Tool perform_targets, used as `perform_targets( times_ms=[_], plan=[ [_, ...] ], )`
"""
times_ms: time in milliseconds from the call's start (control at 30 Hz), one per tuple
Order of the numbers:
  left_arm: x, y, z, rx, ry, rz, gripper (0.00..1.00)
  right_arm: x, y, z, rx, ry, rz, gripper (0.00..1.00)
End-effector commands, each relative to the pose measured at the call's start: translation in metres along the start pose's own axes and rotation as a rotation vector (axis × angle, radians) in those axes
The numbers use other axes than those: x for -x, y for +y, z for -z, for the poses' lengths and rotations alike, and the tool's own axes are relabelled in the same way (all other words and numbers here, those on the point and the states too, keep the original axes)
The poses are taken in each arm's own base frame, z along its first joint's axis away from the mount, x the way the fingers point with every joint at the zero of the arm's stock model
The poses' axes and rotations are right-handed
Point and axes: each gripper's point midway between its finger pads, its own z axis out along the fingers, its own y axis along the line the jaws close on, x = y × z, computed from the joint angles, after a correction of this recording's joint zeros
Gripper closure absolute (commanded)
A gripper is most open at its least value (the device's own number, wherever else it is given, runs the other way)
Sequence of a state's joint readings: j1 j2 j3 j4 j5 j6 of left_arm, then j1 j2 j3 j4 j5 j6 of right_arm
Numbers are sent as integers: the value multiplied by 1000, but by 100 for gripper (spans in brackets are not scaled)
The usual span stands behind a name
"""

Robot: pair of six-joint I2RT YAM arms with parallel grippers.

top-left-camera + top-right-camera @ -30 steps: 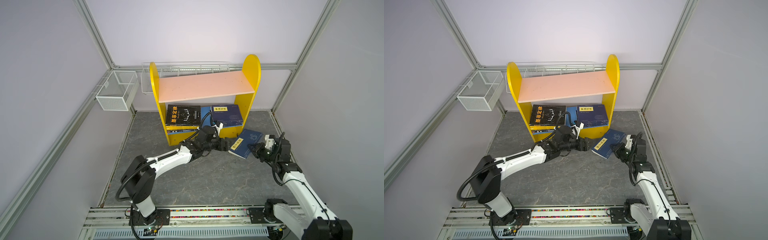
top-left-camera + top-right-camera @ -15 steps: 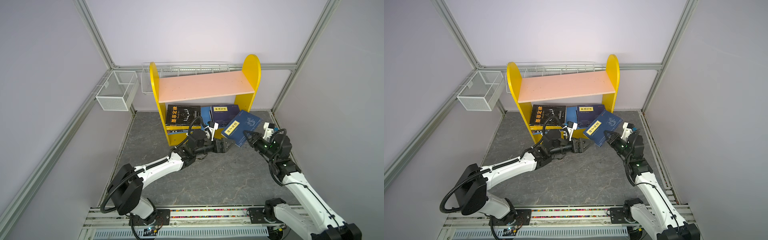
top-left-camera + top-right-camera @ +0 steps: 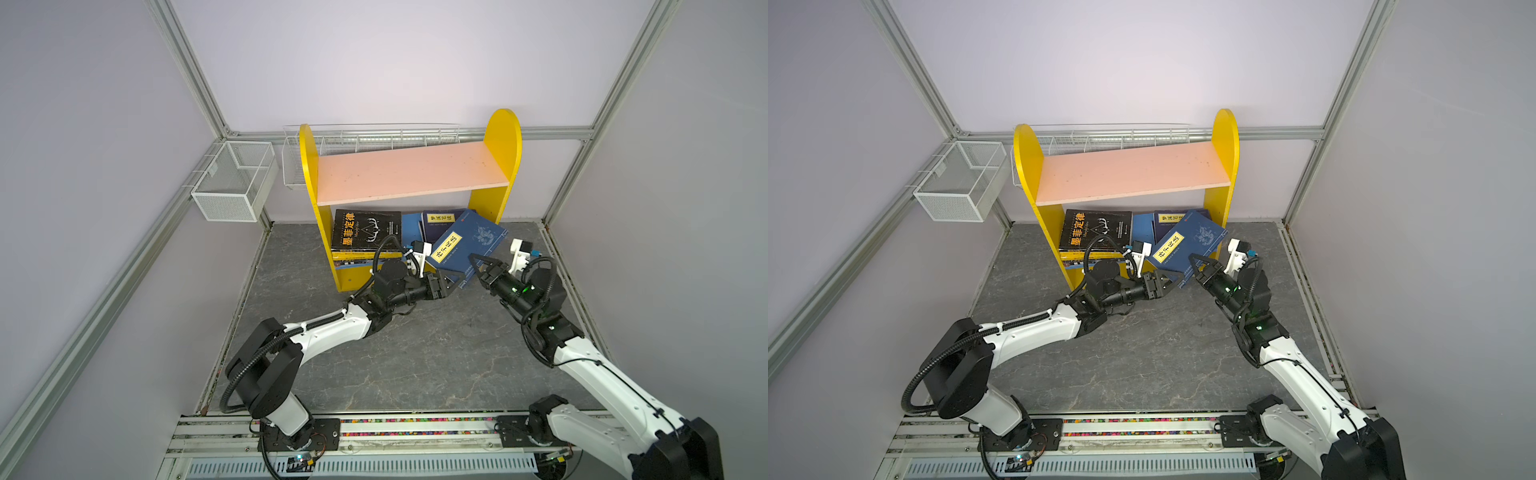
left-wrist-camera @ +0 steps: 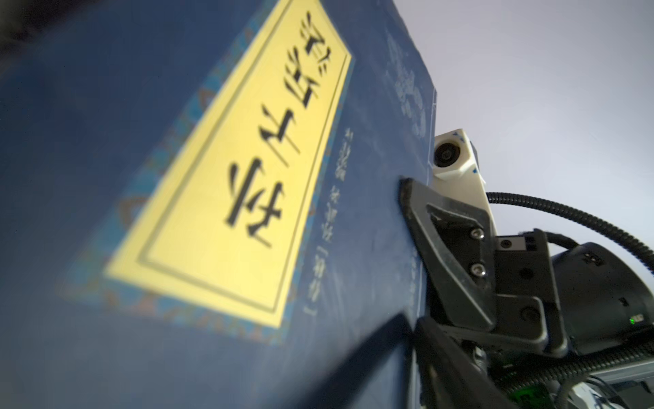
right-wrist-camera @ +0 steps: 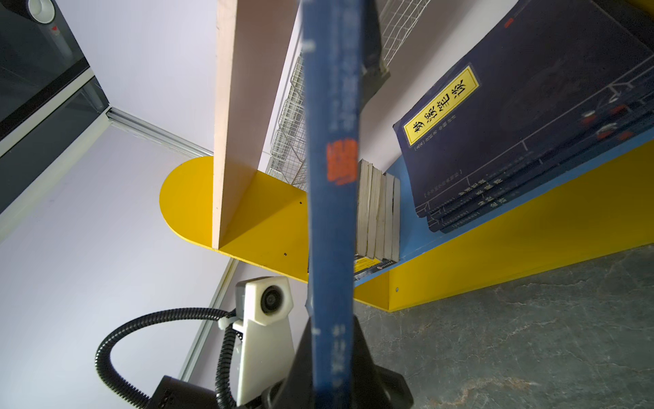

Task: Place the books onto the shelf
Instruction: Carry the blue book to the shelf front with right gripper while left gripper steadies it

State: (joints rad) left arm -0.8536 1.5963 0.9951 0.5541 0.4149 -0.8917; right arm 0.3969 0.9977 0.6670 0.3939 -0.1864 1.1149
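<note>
My right gripper is holding the tilted navy book by its spine. My right gripper should grip the book's short end before it puts the book down on the navy stack.
A navy book with a yellow label hangs tilted in front of the shelf's lower tier, at its right end. My right gripper is shut on this book's right edge, and its spine runs up between the fingers. My left gripper sits at the book's lower corner. The cover fills most of the left wrist view, so I cannot tell how those jaws stand. A black book and a navy stack lie on the blue lower board. The pink upper board is bare.
A white wire mesh basket hangs on the left wall, and a long one runs behind the shelf. The grey stone-look floor lies between the arms. A metal rail with both arm bases edges the front.
My right gripper has raised the navy book off the floor and tipped it up toward the lower tier. My left gripper has pulled back a little and now sits at the book's lower corner.
</note>
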Motion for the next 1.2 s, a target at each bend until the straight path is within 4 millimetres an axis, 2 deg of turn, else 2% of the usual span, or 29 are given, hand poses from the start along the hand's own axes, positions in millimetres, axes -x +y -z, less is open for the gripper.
perform_targets(
  times_ms=[0,167,200,233,300,367,400,467,533,633,667,867,1167],
  plan=[
    [30,-24,4,-63,-121,-27,50,-4,0,1,9,-21,4,94],
    [43,-32,20,-38,-182,-62,96,-26,-42,1,-116,31,-34,94],
    [44,-34,22,-33,-184,-71,100,-31,-46,1,-126,48,-37,93],
    [45,-35,25,-30,-185,-81,100,-34,-50,1,-137,62,-39,90],
    [45,-37,29,-31,-180,-92,100,-38,-53,0,-140,97,-26,72],
    [43,-32,34,-27,-143,-74,100,-34,-52,2,-127,121,-19,50],
    [42,-31,36,-32,-120,-65,100,-29,-50,4,-110,121,-20,45],
    [35,-30,40,-50,-47,-52,100,-16,-45,7,-61,110,-27,39],
    [28,-33,44,-70,8,-54,100,-5,-40,10,-24,109,-26,39],
    [21,-38,50,-88,70,-73,100,0,-33,13,18,124,-15,41],
    [19,-39,52,-83,87,-89,100,10,-36,16,9,104,-13,43],
    [10,-45,59,-55,179,-164,100,21,-35,22,20,91,8,56],
    [21,-40,57,-9,145,-166,100,15,-32,24,39,125,21,90]
  ],
)
